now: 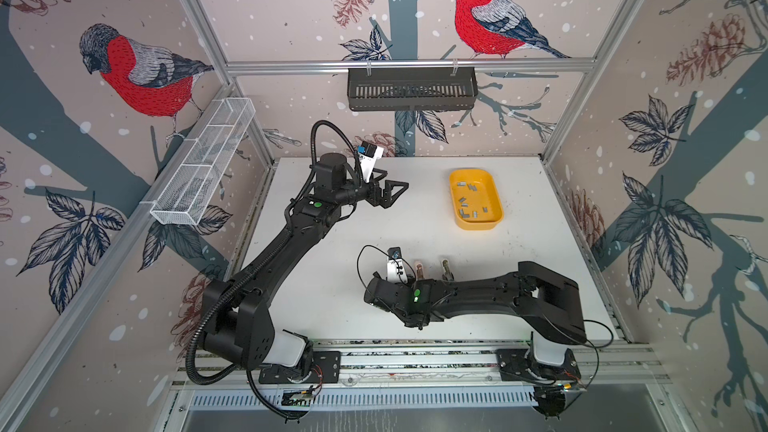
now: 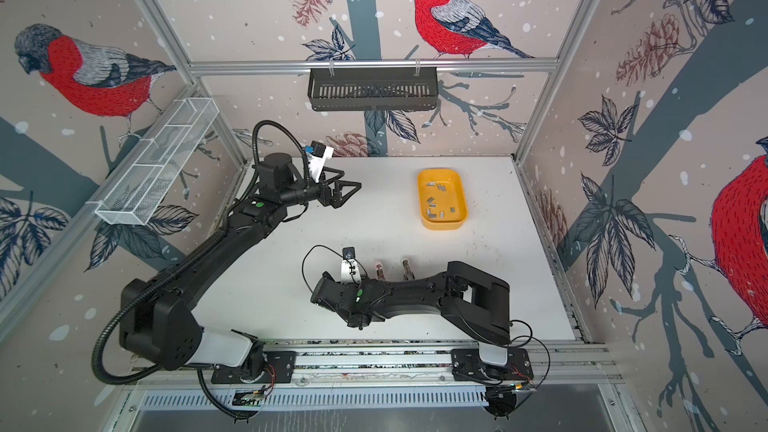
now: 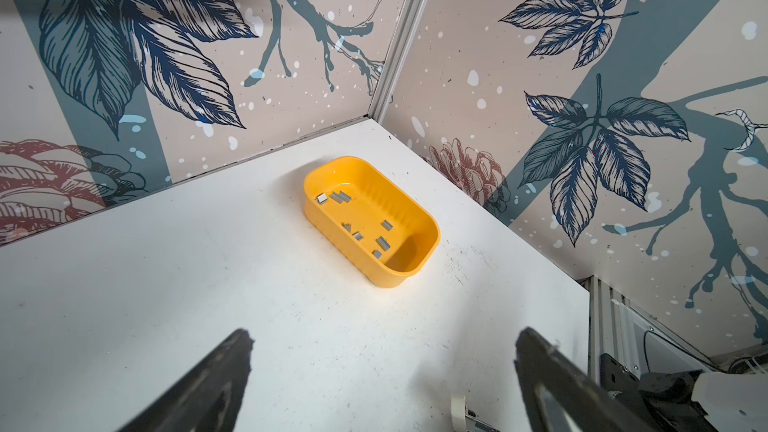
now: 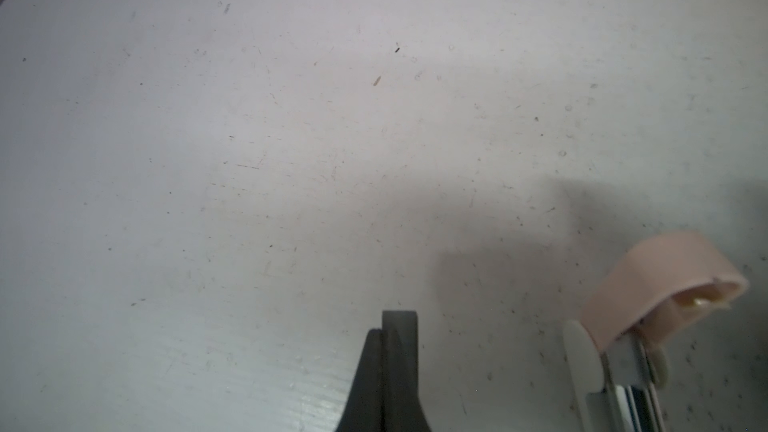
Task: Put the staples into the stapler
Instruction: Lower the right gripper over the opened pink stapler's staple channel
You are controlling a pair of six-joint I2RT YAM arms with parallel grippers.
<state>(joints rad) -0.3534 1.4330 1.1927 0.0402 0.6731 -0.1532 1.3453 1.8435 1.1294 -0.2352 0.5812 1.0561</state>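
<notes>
I keep lowering the grey staples my right fingers hold over clear white table (image 4: 435, 310) beside the pink stapler until the staples touch down, then let them go.
Several small grey staples (image 1: 471, 187) (image 3: 340, 197) lie loose in a yellow tray (image 1: 478, 224) (image 3: 390, 278) at the back right of the white table. My left gripper (image 1: 397, 195) (image 3: 384, 334) hovers open and empty to the left of the tray, well clear of it. A small pink stapler (image 1: 419, 268) (image 4: 665, 284) lies just behind my right forearm, its pink top lifted off a white and metal base. A second small beige-metal piece (image 1: 446, 268) lies beside it. My right gripper (image 4: 392, 334) is shut on a small grey strip of staples, low over bare table beside the stapler; both top views hide its fingers under the wrist.
A black slotted basket (image 1: 411, 89) hangs on the back rail. A white mesh basket (image 1: 203, 168) is fixed along the left wall. My right arm (image 1: 478, 297) lies folded across the front of the table. Aluminium rails (image 1: 415, 361) run along the front edge.
</notes>
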